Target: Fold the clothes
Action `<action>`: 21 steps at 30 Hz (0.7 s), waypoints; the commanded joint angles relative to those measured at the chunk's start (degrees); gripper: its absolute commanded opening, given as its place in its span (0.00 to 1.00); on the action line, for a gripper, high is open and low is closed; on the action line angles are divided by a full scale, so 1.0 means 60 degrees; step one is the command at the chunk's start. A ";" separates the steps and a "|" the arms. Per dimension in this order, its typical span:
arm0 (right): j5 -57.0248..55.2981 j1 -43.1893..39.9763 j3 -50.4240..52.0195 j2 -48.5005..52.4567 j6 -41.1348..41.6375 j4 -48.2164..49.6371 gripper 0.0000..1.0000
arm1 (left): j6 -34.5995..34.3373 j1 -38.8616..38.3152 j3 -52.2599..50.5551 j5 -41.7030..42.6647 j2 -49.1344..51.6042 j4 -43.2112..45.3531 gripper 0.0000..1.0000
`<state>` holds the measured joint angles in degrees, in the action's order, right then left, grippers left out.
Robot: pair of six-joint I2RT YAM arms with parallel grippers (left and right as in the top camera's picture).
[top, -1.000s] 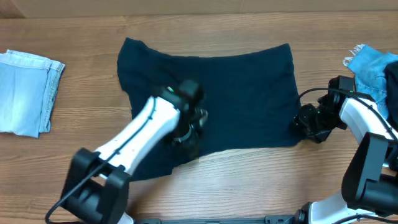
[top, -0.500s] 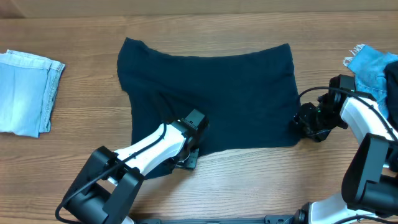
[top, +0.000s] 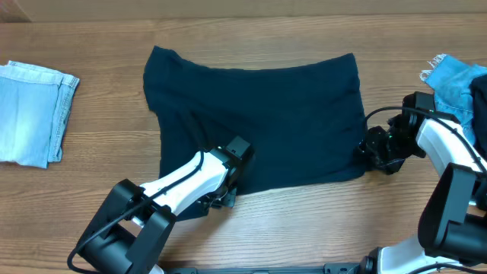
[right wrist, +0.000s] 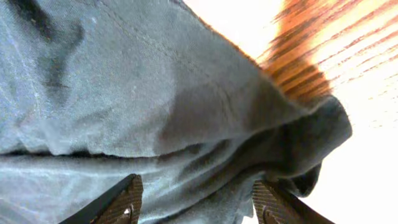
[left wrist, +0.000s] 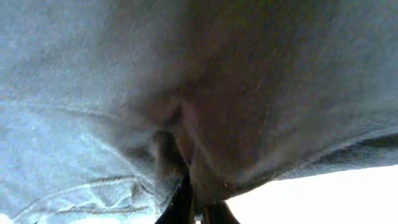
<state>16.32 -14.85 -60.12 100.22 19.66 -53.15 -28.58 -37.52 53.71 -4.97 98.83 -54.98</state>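
Note:
The navy garment's front corner is bunched while my left gripper pinches the garment's front hem. Next, my right gripper grips the corner cloth and pulls it straight.
The clothes are chiefly a dark navy garment spread flat in the middle of the wooden table. My left gripper sits at its front hem, left of centre. In the left wrist view its fingertips are pressed together on a pinch of navy fabric. My right gripper rests at the garment's front right corner. Its fingers stand partly open, with bunched navy cloth lying between them.
A folded pale blue denim piece lies at the far left. A brighter blue denim piece is heaped at the far right, behind the right arm. Bare wood runs along the front edge.
My left arm drew back from the middle of the garment to its front hem, and its gripper closed on the fabric there. The right arm has stayed still.

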 commanded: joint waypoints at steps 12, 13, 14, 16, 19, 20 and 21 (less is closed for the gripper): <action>-0.0186 0.0036 -0.0244 -0.0328 -0.0069 -0.0076 0.62 | -0.0095 0.0579 0.0219 -0.0994 -0.2703 -0.0025 0.04; -0.0506 0.0036 -0.0244 -0.0328 -0.0047 -0.0193 0.63 | -0.0095 0.0579 0.0219 -0.0994 -0.2703 -0.0036 0.04; -0.0721 0.0036 -0.0244 -0.0328 0.0029 -0.0284 0.66 | -0.0091 0.0579 0.0219 -0.0994 -0.2703 -0.0047 0.04; -0.0962 0.0036 -0.0244 -0.0328 0.0222 -0.0514 0.67 | -0.0095 0.0579 0.0219 -0.0994 -0.2703 -0.0073 0.04; -0.0962 0.0036 -0.0244 -0.0328 0.0226 -0.0703 0.68 | -0.0055 0.0579 0.0219 -0.0998 -0.2703 -0.0087 0.04; -0.0962 0.0036 -0.0244 -0.0328 0.0226 -0.0721 0.67 | -0.0051 0.0579 0.0219 -0.0994 -0.2703 -0.0095 0.04; -0.0962 0.0036 -0.0244 -0.0328 0.0226 -0.0736 0.64 | -0.0055 0.0579 0.0219 -0.0994 -0.2703 -0.0095 0.04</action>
<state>11.66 -14.85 -60.23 100.22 20.51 -57.45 -29.63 -34.35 54.04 -9.69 82.72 -55.33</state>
